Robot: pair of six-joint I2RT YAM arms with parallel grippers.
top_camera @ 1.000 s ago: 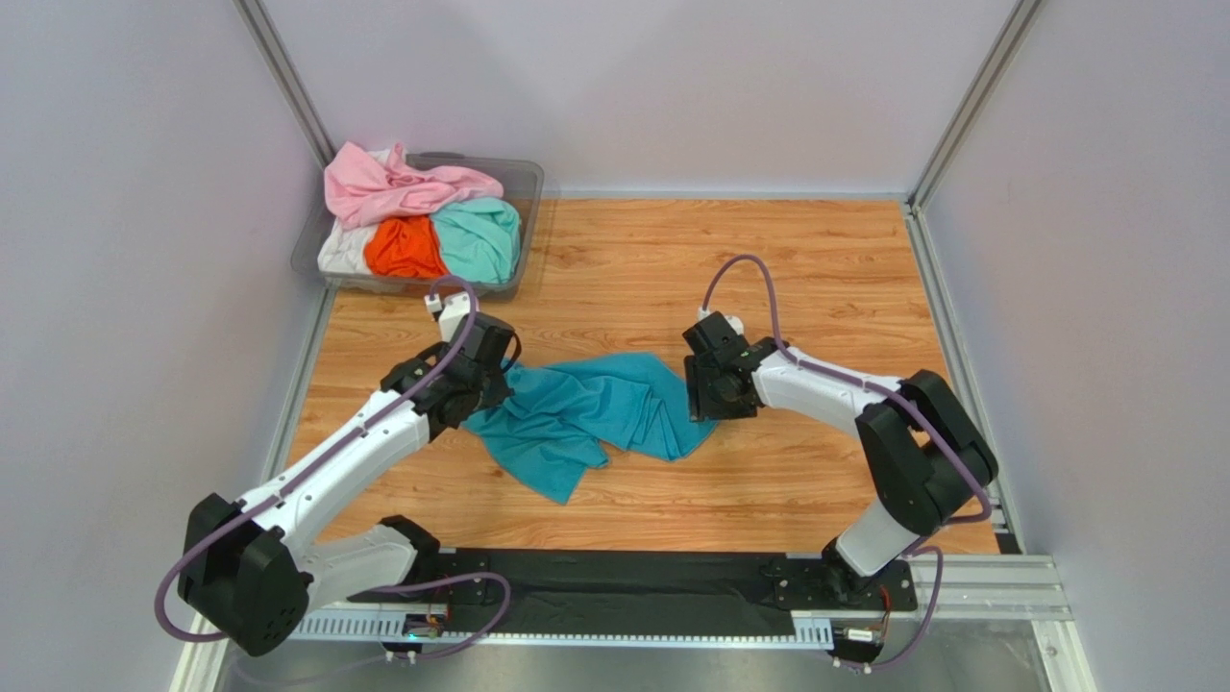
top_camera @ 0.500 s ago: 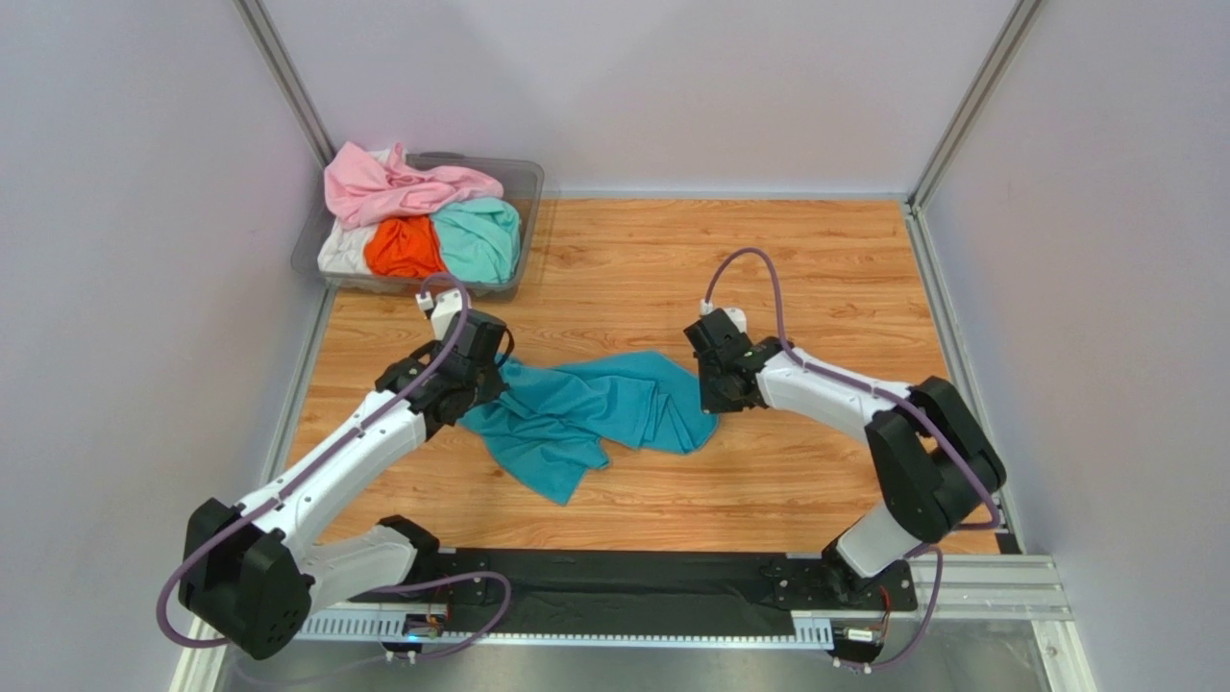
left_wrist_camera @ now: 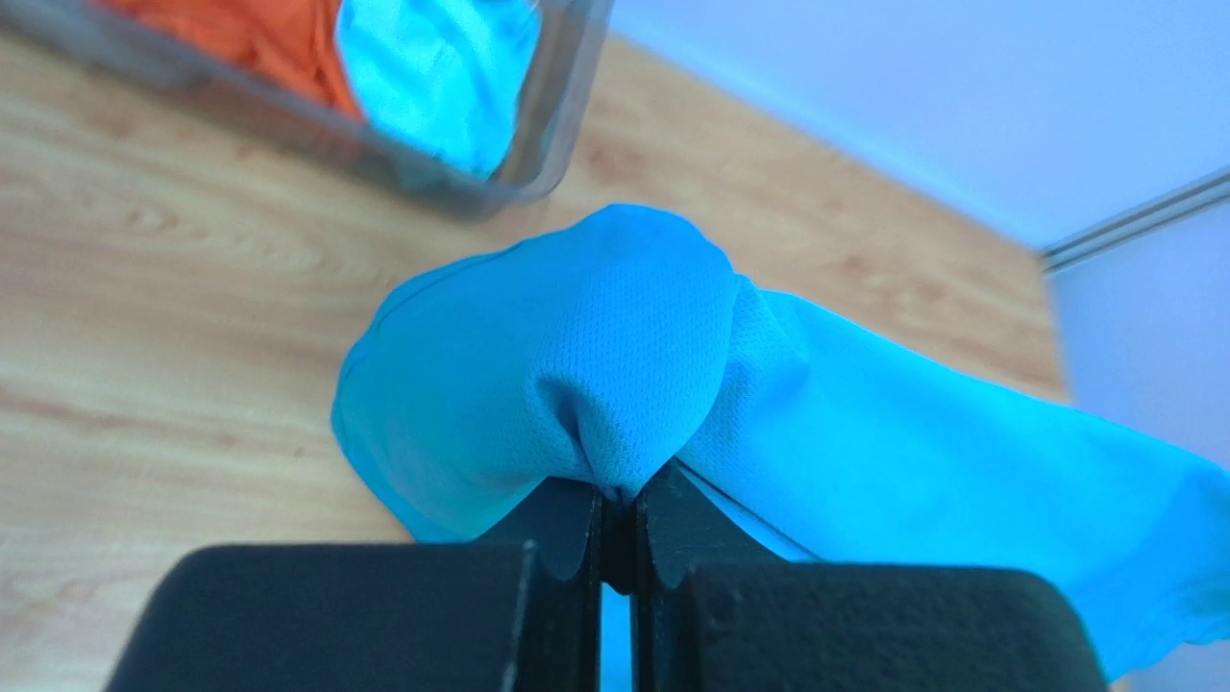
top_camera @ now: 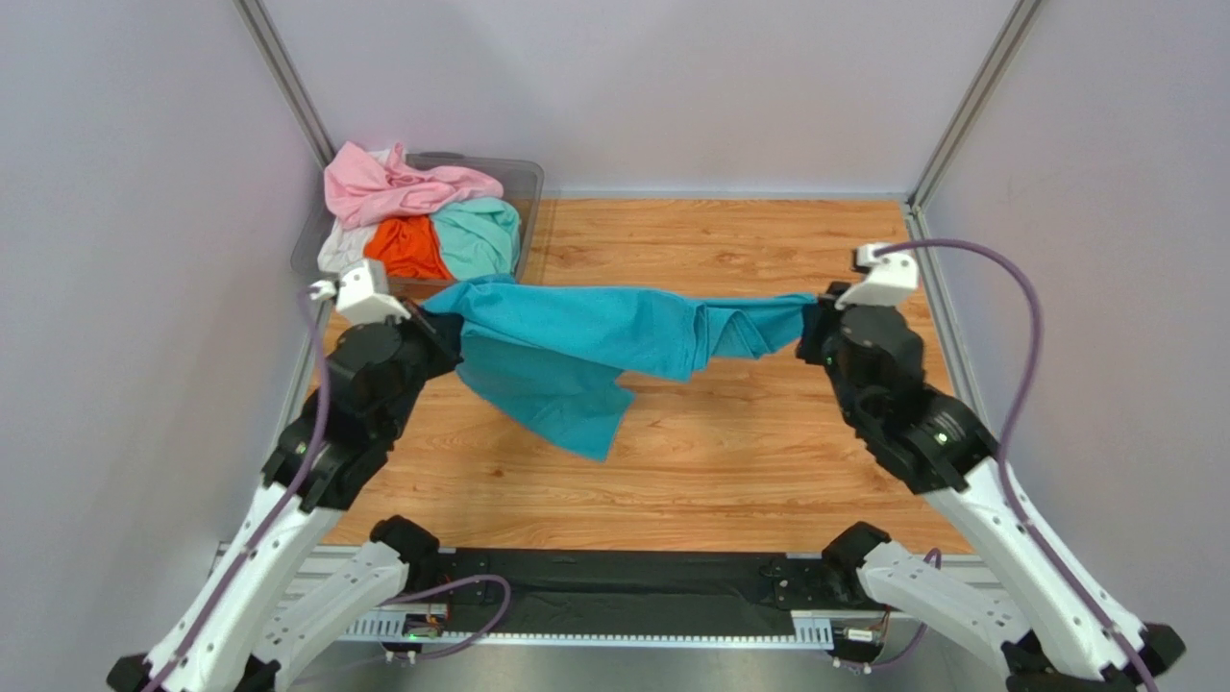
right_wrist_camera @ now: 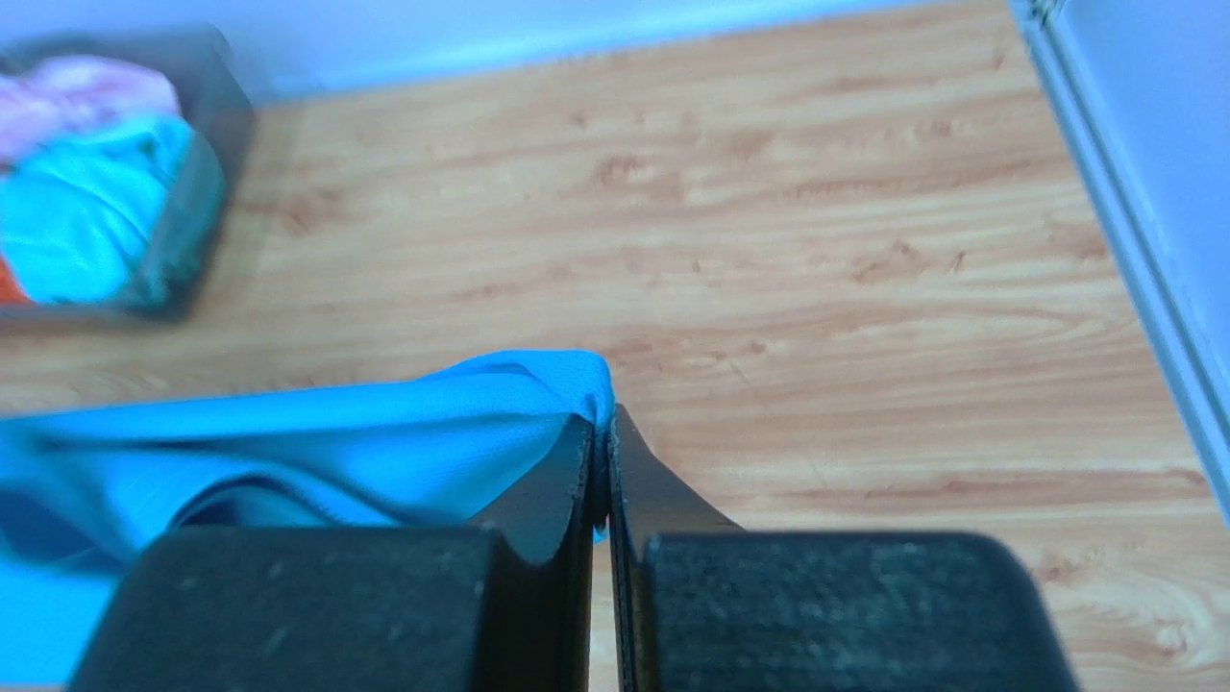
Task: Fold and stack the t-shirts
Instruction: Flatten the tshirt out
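Observation:
Next, my right gripper pulls the folded middle [top_camera: 667, 346] open after I first lay the teal-blue t-shirt down, because the t-shirt is hanging doubled over with a loose flap [top_camera: 560, 408].
A deep teal-blue t-shirt [top_camera: 578, 346] hangs stretched in the air between both arms, above the wooden table [top_camera: 751, 462]. My left gripper [top_camera: 438, 320] is shut on its left end; the left wrist view shows fabric [left_wrist_camera: 607, 375] bunched at the closed tips [left_wrist_camera: 621, 498]. My right gripper [top_camera: 809, 320] is shut on the right end, a cloth edge [right_wrist_camera: 433, 440] pinched at its tips [right_wrist_camera: 602, 433]. A loose flap droops from the middle toward the table. Pink [top_camera: 390, 185], orange [top_camera: 407, 248], mint green [top_camera: 480, 238] and white [top_camera: 341, 253] t-shirts lie heaped in the tub.
The clear plastic tub [top_camera: 529, 185] stands at the table's back left corner, close behind the left gripper. Grey walls with metal rails close in the left, right and back sides. A black base rail [top_camera: 621, 584] runs along the near edge.
Both arms have risen and swung apart, lifting the teal-blue t-shirt off the table and pulling it out lengthwise. The right gripper closed on the shirt's right end.

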